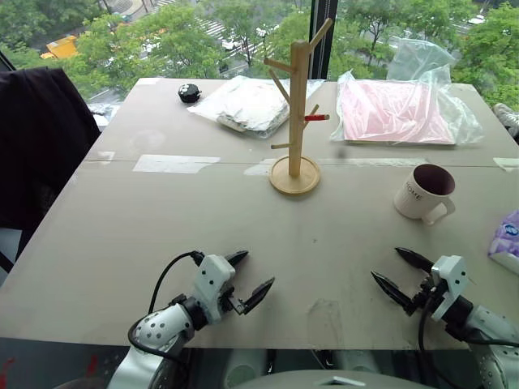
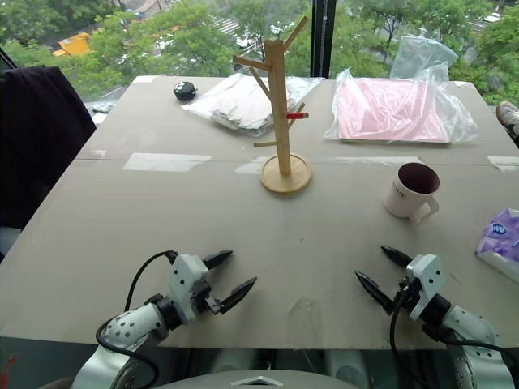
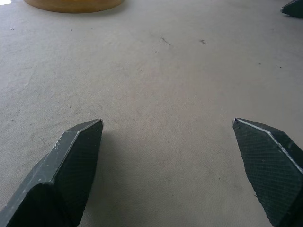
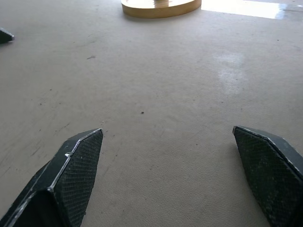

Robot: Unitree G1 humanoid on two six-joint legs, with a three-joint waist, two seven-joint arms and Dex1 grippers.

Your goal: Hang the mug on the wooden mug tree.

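Observation:
I should expect the white mug [image 1: 415,199] to be empty when I pick it up and tilt it, because plain dark maroon [image 1: 434,180] shows inside the mug's rim.
A white mug [image 1: 423,193] with a dark maroon inside stands upright on the table's right side, its handle toward the front right. The wooden mug tree [image 1: 295,113] rises from a round base [image 1: 294,176] near the table's middle, one peg red-tipped [image 1: 318,117]. Low over the near edge, my left gripper [image 1: 253,275] is open and empty, in front of the tree and to its left. My right gripper [image 1: 392,271] is open and empty too, in front of the mug. The tree's base [image 4: 160,6] shows ahead of the right gripper's fingers.
At the back lie a plastic bag with pink sheets [image 1: 393,109], a clear bag of white cloth [image 1: 247,104] and a small black object [image 1: 189,93]. A purple packet [image 1: 508,239] sits at the right edge. A dark garment [image 1: 36,138] hangs beside the table's left edge.

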